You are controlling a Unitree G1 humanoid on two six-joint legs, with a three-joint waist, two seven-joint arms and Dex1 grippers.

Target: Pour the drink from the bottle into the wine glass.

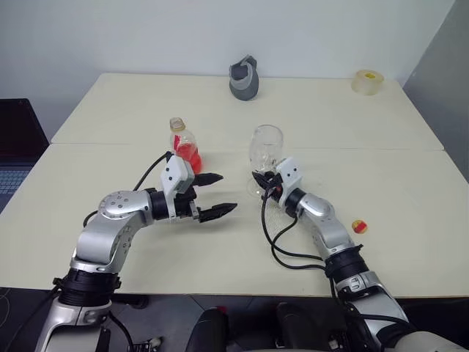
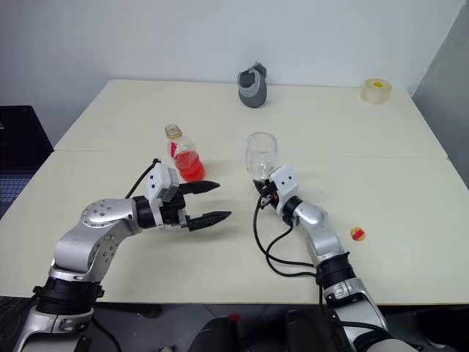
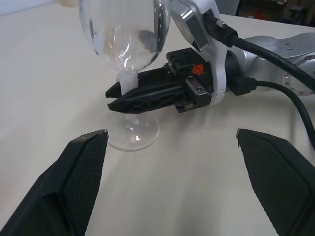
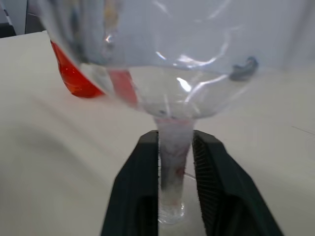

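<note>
The bottle (image 1: 185, 143) will need to tip nearly onto its side when the robot pours, because the red drink (image 1: 190, 156) sits well below the bottle's open neck.
The bottle (image 1: 185, 147) stands uncapped left of centre, with the red drink (image 1: 190, 155) in its lower half. The wine glass (image 1: 266, 144) stands upright to its right, and its bowl looks empty. My left gripper (image 1: 216, 194) is open, held level just in front of the bottle with nothing between its fingers. My right gripper (image 1: 260, 180) has come in from the right; its two black fingers (image 4: 142, 187) sit against both sides of the stem (image 4: 174, 147), just above the foot (image 3: 133, 137).
A yellow-and-red cap (image 1: 359, 226) lies on the table (image 1: 110, 103) right of my right arm. A dark grey jug (image 1: 244, 78) stands at the back centre and a tape roll (image 1: 367, 81) at the back right. A laptop (image 1: 15, 147) sits off the left edge.
</note>
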